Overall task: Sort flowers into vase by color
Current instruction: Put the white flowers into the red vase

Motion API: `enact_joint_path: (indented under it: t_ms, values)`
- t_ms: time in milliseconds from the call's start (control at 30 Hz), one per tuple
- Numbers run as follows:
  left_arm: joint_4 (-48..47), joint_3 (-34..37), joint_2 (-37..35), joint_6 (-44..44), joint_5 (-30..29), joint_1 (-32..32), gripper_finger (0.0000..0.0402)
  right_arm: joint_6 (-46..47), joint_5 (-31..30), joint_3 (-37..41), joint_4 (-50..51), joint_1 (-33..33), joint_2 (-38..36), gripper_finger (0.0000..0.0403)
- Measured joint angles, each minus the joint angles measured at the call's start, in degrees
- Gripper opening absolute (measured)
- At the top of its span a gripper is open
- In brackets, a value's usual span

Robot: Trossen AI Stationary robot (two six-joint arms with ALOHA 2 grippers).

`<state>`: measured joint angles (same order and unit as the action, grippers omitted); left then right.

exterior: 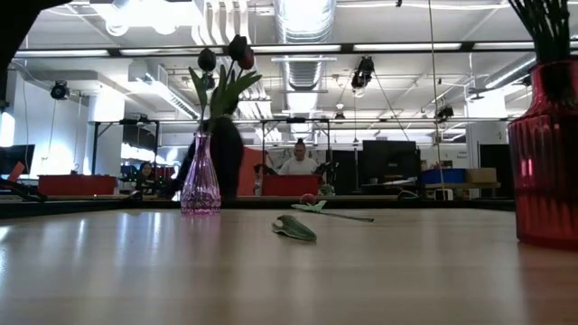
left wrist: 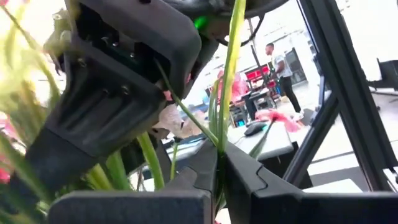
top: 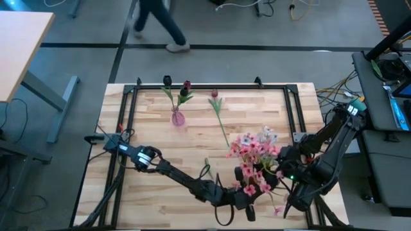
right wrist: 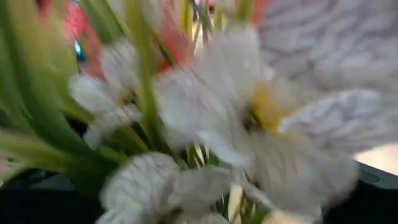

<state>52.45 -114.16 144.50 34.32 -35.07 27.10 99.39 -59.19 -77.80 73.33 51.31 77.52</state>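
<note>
My right gripper is crowded by the pink-and-whitish blooms (top: 258, 151), so it should move back out of the bunch while my left gripper keeps pinching the green stem (left wrist: 229, 81).
A pink-and-whitish flower spray (top: 255, 153) stands bunched at the table's near right, over a red vase (exterior: 545, 153) that holds dark stems. My left gripper (top: 246, 200) reaches in from the left to the bunch's near side, shut on a green stem. My right gripper (top: 284, 169) is at the bunch's right side, and blooms (right wrist: 249, 118) fill its wrist view. Three dark tulips (top: 185, 86) stand in a pink glass vase (top: 178, 118) near the far edge. A fourth tulip (top: 216, 101) lies flat on the table. My left gripper pinches a thin green stem (left wrist: 222, 146) between its two fingers (left wrist: 249, 177). The stem runs on past the fingertips, up beside the other arm's dark gripper body. Its lower end lies hidden behind the fingers. In the high view the gripper comes in from the table's left, low near the near edge.
A loose green leaf (top: 207, 168) lies on the table mid-near, also seen as a leaf (exterior: 295, 227) in the low view. A black frame (top: 212, 86) rims the table. A person (top: 157, 22) walks past beyond the far edge. The fourth tulip and the loose leaf lie between the two vases.
</note>
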Motion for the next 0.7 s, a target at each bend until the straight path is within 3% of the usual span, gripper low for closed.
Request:
enact_joint_path:
  t_ms: [300,700]
  values:
    - [-0.4,0.1,0.1,0.1,-0.2,0.0,0.0000,0.0,13.4,-1.7,0.1,-0.1,-0.4,0.0363]
    - [-0.1,0.1,0.1,0.0,-1.7,0.0,0.0000,4.0,23.6,-3.2,0.8,0.0,-0.6,0.0363]
